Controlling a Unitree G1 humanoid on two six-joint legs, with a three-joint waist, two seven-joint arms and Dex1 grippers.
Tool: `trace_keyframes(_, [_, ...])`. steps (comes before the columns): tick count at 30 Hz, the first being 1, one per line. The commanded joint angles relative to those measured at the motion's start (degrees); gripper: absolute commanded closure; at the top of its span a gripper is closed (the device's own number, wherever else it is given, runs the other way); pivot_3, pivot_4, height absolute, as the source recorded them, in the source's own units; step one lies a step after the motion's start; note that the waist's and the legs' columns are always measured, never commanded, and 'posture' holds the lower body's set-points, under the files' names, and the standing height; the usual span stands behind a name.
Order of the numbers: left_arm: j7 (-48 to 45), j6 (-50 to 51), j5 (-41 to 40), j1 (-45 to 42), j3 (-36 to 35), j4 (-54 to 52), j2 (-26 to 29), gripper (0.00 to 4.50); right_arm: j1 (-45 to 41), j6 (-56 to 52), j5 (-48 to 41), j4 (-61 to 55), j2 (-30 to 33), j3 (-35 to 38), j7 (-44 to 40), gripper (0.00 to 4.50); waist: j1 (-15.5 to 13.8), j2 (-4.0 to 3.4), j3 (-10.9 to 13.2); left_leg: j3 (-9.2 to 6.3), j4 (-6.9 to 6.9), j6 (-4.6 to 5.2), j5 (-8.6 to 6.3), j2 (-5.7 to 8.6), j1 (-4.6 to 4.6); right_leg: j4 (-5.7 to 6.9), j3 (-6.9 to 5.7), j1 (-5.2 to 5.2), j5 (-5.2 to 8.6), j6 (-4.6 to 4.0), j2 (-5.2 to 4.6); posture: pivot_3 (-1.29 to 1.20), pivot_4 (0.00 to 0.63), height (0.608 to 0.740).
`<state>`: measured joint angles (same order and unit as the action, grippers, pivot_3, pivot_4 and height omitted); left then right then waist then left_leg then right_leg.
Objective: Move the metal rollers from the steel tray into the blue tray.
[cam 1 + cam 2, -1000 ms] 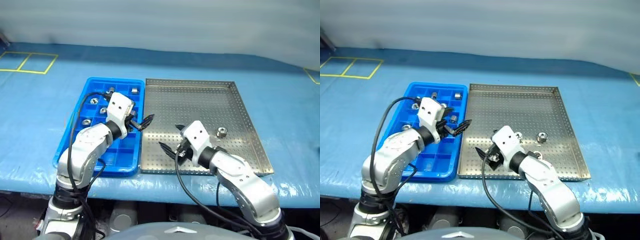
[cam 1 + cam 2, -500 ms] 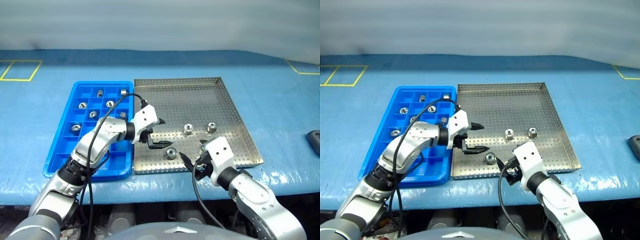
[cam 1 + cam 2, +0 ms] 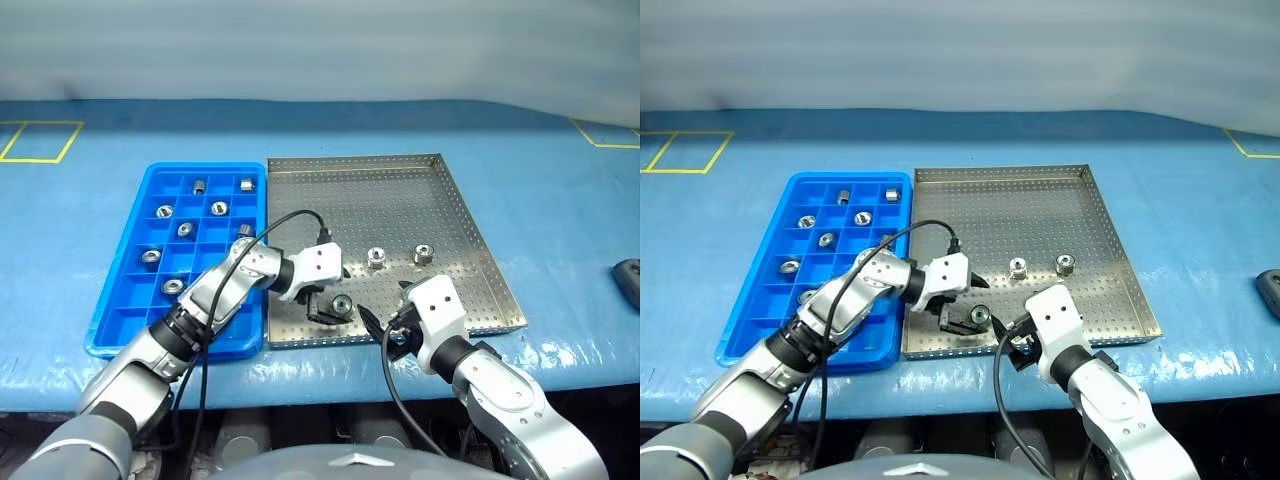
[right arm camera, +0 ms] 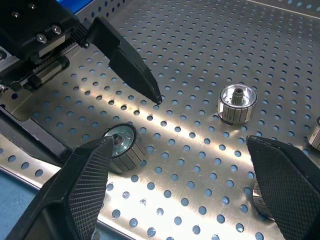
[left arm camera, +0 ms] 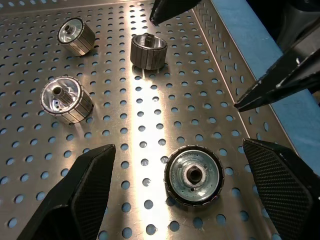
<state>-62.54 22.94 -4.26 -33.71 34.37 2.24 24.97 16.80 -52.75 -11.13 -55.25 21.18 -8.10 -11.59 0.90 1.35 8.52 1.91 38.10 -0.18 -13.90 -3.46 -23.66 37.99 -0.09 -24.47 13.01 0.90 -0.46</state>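
Note:
I should expect an opening straight through the front metal roller (image 3: 342, 304) when I lift it, because it has a dark round hole in its middle (image 5: 194, 175).
The steel tray (image 3: 400, 195) holds several metal rollers, among them two side by side (image 3: 377, 257) (image 3: 423, 254) and one near the front rim (image 3: 341, 304). My left gripper (image 3: 331, 296) is open and low over the tray. Its fingers (image 5: 80, 195) stand on either side of that front roller (image 5: 194, 176) without touching it. My right gripper (image 3: 378, 328) is open just to the right of it, pointing at the same roller (image 4: 122, 147). The blue tray (image 3: 112, 300) lies left of the steel tray, with several rollers (image 3: 185, 229) in its compartments.
Both trays rest on a blue-covered table whose front edge runs just below them. Yellow tape marks (image 3: 35, 140) lie at the far left. A dark object (image 3: 628, 280) sits at the right edge. The left arm's black cable (image 3: 290, 220) loops over the trays' shared border.
My left gripper has dropped and swung right, so its open fingers now straddle the front roller. The right gripper has stayed put over the last half second. Before that, the camera shifted.

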Motion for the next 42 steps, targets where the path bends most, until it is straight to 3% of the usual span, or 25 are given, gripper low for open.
trace_keyframes(1, [-0.36, -1.65, 2.52, -1.52, 0.64, 1.02, -0.63, 0.08, -0.14, 1.42, 0.19, -2.43, -0.28, 0.16, 0.57, 0.0, 0.04, 0.0, 0.0, 0.0, 0.0, 0.0, 0.0, 0.0, 0.0, 0.0, 0.0, 0.0, 0.0, 0.0, 0.0, -0.07, 0.15, 0.74])
trace_keyframes(6, [0.69, -1.06, 3.9, -0.7, 0.09, 2.41, -2.26, 0.25, -0.16, 2.09, 0.22, -2.31, -0.42, -0.03, 0.88, 0.0, 0.1, 0.0, 0.0, 0.01, 0.02, 0.0, 0.0, 0.0, -0.01, 0.0, 0.01, 0.0, -0.01, 0.01, 0.0, -0.07, 0.15, 0.74])
trace_keyframes(8, [0.69, -1.15, 4.28, -0.27, -0.02, 2.35, -2.5, 0.64, -0.14, 2.2, 0.21, -2.28, -0.43, -0.05, 0.9, 0.0, 0.13, 0.0, 0.0, 0.0, 0.02, 0.0, 0.0, 0.0, -0.01, 0.0, 0.01, 0.0, -0.02, 0.04, 0.0, -0.07, 0.15, 0.74])
trace_keyframes(15, [0.63, -0.8, 4.87, 1.26, 0.2, 1.39, -2.85, 2.82, -0.61, 3.02, 0.01, -1.38, -0.42, -0.12, 0.62, 0.0, 0.43, -0.02, -0.02, 0.0, 0.06, 0.01, 0.0, -0.01, 0.01, 0.07, 0.01, 0.0, -0.03, 0.05, 0.01, -0.07, 0.15, 0.74])
trace_keyframes(22, [1.8, 2.25, 2.77, 2.35, -2.61, -2.41, -3.03, 2.82, -2.52, 3.22, -0.25, -0.27, -0.57, -1.07, 0.04, 0.0, 0.26, -0.02, -0.02, -0.01, 0.09, 0.01, 0.0, -0.01, 0.01, 0.08, 0.06, 0.01, -0.03, 0.05, 0.01, -0.01, 0.15, 0.74])
trace_keyframes(29, [17.1, 15.06, -3.61, 3.91, -18.59, -10.07, -10.24, 2.82, -8.46, 3.65, -1.26, 2.39, 0.66, -2.63, -2.97, 0.0, -0.38, -0.01, -0.02, -0.12, 0.15, 0.04, 0.02, 0.0, 0.0, 0.1, 0.06, 0.03, -0.2, 0.35, 0.01, 0.08, 0.15, 0.74])
trace_keyframes(34, [29.62, 19.2, -5.96, 8.44, -30.78, -17.95, -14.5, 2.82, -16.76, 4.55, -1.84, 6.89, 2.47, -5.54, -7.49, 0.0, -0.48, -0.01, -0.02, -0.19, 0.1, 0.06, 0.03, 0.01, 0.06, 0.1, 0.08, 0.06, -0.23, 0.38, 0.01, 0.16, 0.15, 0.74])
trace_keyframes(42, [42.22, 20.25, -4.12, 21.19, -39.05, -36.76, -13.86, 2.82, -33.45, 11.03, -1.21, 20.6, 2.36, -13.83, -17.66, 0.0, -4.06, 0.03, 0.01, -0.24, -0.01, 0.07, 0.04, 0.0, 0.07, 0.09, 0.05, 0.05, -0.23, 0.34, 0.06, 0.32, 0.15, 0.74])
